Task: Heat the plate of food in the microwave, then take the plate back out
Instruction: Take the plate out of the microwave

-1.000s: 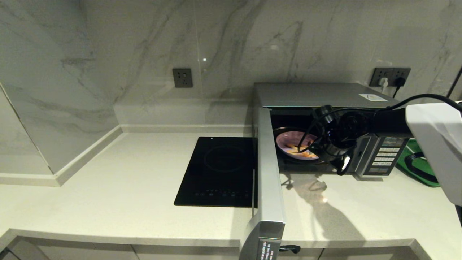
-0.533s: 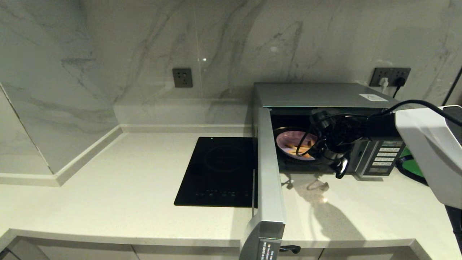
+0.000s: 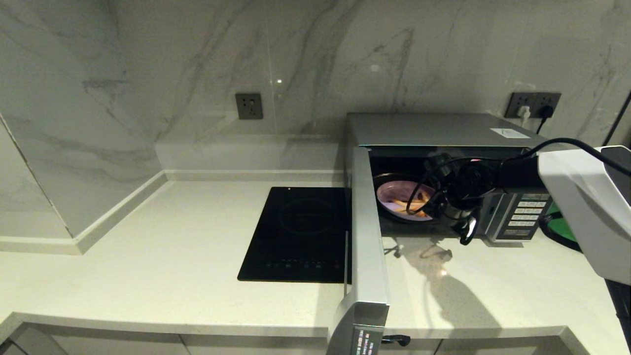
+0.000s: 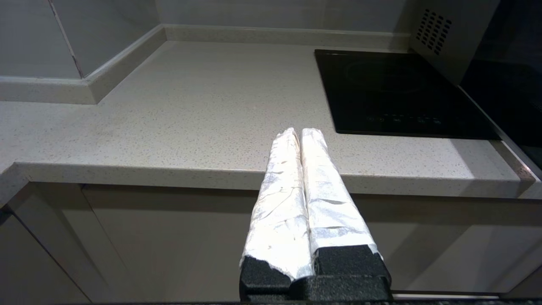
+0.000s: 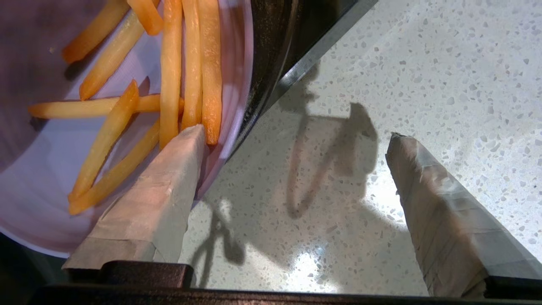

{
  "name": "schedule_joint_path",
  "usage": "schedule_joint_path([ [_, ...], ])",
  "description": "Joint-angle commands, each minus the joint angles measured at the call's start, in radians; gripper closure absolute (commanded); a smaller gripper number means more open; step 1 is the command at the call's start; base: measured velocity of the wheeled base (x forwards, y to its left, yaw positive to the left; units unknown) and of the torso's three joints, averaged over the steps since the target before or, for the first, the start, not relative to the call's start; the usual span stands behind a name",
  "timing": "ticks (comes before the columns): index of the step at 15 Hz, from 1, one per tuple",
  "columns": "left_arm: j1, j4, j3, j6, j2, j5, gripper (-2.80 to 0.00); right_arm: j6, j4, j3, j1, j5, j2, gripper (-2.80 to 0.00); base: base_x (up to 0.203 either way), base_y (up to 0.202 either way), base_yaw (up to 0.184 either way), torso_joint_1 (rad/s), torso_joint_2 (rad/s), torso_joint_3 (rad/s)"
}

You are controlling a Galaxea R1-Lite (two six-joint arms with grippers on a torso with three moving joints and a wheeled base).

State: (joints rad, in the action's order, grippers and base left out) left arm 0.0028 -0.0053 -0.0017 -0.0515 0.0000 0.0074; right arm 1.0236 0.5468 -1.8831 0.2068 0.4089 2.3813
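The pale-lilac plate's raised rim [image 3: 402, 183] curves up around the loose orange fries [image 3: 408, 206], so the orange fries will ride along inside when I lift it out.
The microwave [image 3: 434, 129] stands at the right of the counter with its door [image 3: 367, 236] swung wide open toward me. Inside, on the dark turntable, lies the pale-lilac plate of food [image 3: 402, 197], its orange fries [image 5: 190, 63] piled near the front rim. My right gripper [image 3: 458, 224] points down at the oven's front opening and is open and empty. One finger [image 5: 165, 199] hovers over the plate's [image 5: 42, 178] front rim, the other [image 5: 440, 212] over the counter outside. My left gripper [image 4: 300, 131] is shut and empty, above and before the counter's front edge.
A flat black induction cooktop [image 3: 300, 231] lies left of the open door. A green tray [image 3: 562, 228] shows right of the microwave, behind my right arm. The button panel [image 3: 525, 217] is at the oven's right. The speckled counter [image 3: 172, 256] runs left to a marble corner.
My right arm has shifted a little to the left, closer to the oven opening, then nearly stopped. Plate, door and left arm have not moved.
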Motion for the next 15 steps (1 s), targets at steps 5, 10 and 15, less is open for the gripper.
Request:
schedule_joint_path([
  [5,0.0,-0.001,0.0,-0.001,0.0,0.0,0.0,0.004,0.004,-0.02,-0.004,0.002,0.012,-2.8,0.0,0.0,0.0,0.0,0.0,0.0],
  [10,0.0,-0.001,0.0,-0.001,0.0,0.0,0.0,0.006,0.005,-0.015,-0.007,0.002,0.012,-2.8,0.0,0.0,0.0,0.0,0.0,0.0],
  [15,0.0,-0.001,0.0,-0.001,0.0,0.0,0.0,0.006,0.004,-0.011,-0.007,0.001,0.013,0.0,0.0,0.0,0.0,0.0,0.0,0.0],
])
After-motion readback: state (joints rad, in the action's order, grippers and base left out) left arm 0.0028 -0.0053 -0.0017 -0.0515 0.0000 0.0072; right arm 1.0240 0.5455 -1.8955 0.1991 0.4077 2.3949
